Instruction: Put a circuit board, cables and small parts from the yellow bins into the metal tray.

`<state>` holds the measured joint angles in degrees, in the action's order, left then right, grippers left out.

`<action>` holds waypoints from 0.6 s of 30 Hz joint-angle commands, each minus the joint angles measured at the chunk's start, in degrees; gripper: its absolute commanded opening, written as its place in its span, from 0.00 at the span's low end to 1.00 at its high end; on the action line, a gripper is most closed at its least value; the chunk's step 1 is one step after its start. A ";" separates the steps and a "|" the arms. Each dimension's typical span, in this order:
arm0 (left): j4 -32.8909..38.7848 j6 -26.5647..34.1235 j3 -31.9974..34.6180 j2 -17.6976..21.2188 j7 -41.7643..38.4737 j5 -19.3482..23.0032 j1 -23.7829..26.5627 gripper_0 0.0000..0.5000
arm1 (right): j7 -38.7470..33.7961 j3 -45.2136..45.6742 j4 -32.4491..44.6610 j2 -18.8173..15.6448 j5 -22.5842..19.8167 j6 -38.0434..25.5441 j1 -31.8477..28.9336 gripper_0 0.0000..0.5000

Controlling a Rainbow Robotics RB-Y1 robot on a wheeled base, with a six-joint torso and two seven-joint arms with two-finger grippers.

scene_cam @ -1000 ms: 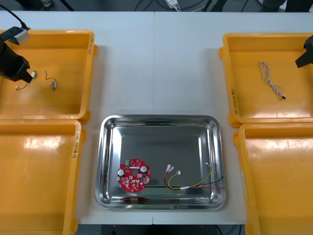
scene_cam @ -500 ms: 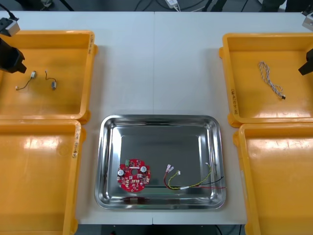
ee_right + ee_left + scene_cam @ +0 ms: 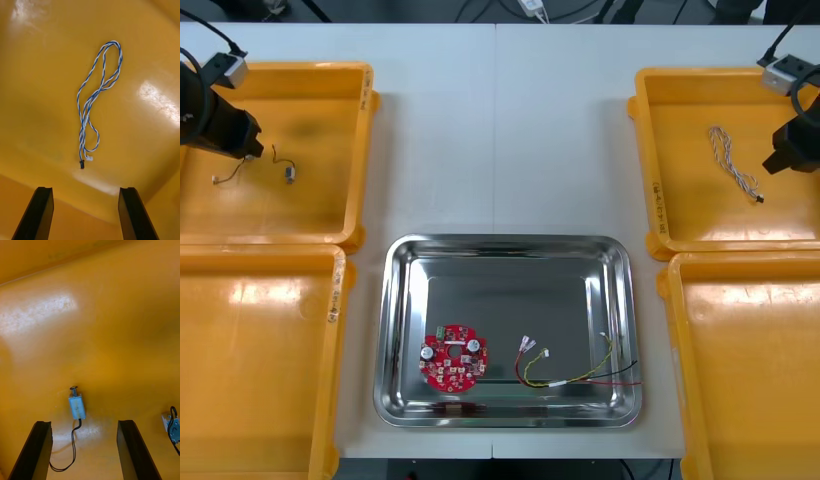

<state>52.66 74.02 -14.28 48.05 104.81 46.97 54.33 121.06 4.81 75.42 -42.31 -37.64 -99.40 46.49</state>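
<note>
The yellow bin's bare bottom (image 3: 124, 410) shows between the parts, so the small metal part (image 3: 77, 405) should trail its black wire behind it and leave the second part in place when I lift it.
My left gripper (image 3: 238, 138) hangs open over the far left yellow bin (image 3: 310, 80). In the left wrist view a small metal part (image 3: 77, 407) with a thin black wire lies on the bin floor just ahead of the gap between my open fingers (image 3: 42, 435). A second small part (image 3: 172, 426) lies beyond the other finger, and it also shows from the front as a small part (image 3: 288, 173). My right gripper (image 3: 783, 155) is open over the far right bin (image 3: 650, 150), beside the twisted blue and white cable (image 3: 735, 165). That cable (image 3: 95, 101) lies ahead of its fingers (image 3: 127, 202).
The metal tray (image 3: 505, 241) in the middle holds a round red circuit board (image 3: 451, 361) and a red and yellow cable (image 3: 570, 372) with a black one. The near left bin (image 3: 250, 360) and near right bin (image 3: 750, 370) stand beside the tray.
Both arms have come in from the table's sides. The left gripper moved right over the small parts, covering one. The right gripper moved left and nearer, toward the twisted cable.
</note>
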 commanded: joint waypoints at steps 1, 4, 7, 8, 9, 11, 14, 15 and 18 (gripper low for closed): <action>-1.15 -1.78 -0.40 -1.47 4.35 -0.56 3.15 1.00 | 1.02 -0.07 -2.03 2.50 1.34 3.25 2.56 1.00; -1.68 -2.39 -0.40 -1.74 4.35 -0.56 3.15 1.00 | 1.38 -0.07 -3.09 3.20 1.60 5.01 2.64 1.00; -1.86 -2.48 -0.31 -2.00 4.35 -0.74 3.15 1.00 | 1.82 -0.15 -3.61 3.82 1.86 6.33 2.64 1.00; -2.03 -2.66 -0.40 -2.00 4.35 -0.74 3.15 1.00 | 1.90 -0.24 -3.96 3.99 2.13 6.85 2.64 1.00; -2.03 -2.66 -0.31 -2.09 4.35 -0.82 3.15 1.00 | 1.99 -0.24 -4.14 3.99 2.13 7.21 2.64 1.00; -2.30 -3.18 -0.31 -2.09 4.26 -0.39 3.15 1.00 | 2.52 -0.24 -4.93 4.34 2.30 8.70 2.56 1.00; -3.09 -4.06 -0.31 -2.09 4.43 -0.12 3.15 1.00 | 2.87 -0.24 -5.63 4.26 2.48 10.19 2.56 1.00; -3.53 -4.68 -0.40 -2.09 4.70 -0.12 3.15 1.00 | 3.05 -0.24 -5.99 4.34 2.74 11.07 2.64 1.00; -3.97 -5.03 -0.40 -2.09 4.79 -0.12 3.15 1.00 | 3.40 -0.24 -6.60 4.26 3.01 12.57 2.64 1.00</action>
<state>49.05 69.99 -14.28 46.35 104.82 46.88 54.35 122.67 4.81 69.00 -38.22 -35.35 -88.45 46.51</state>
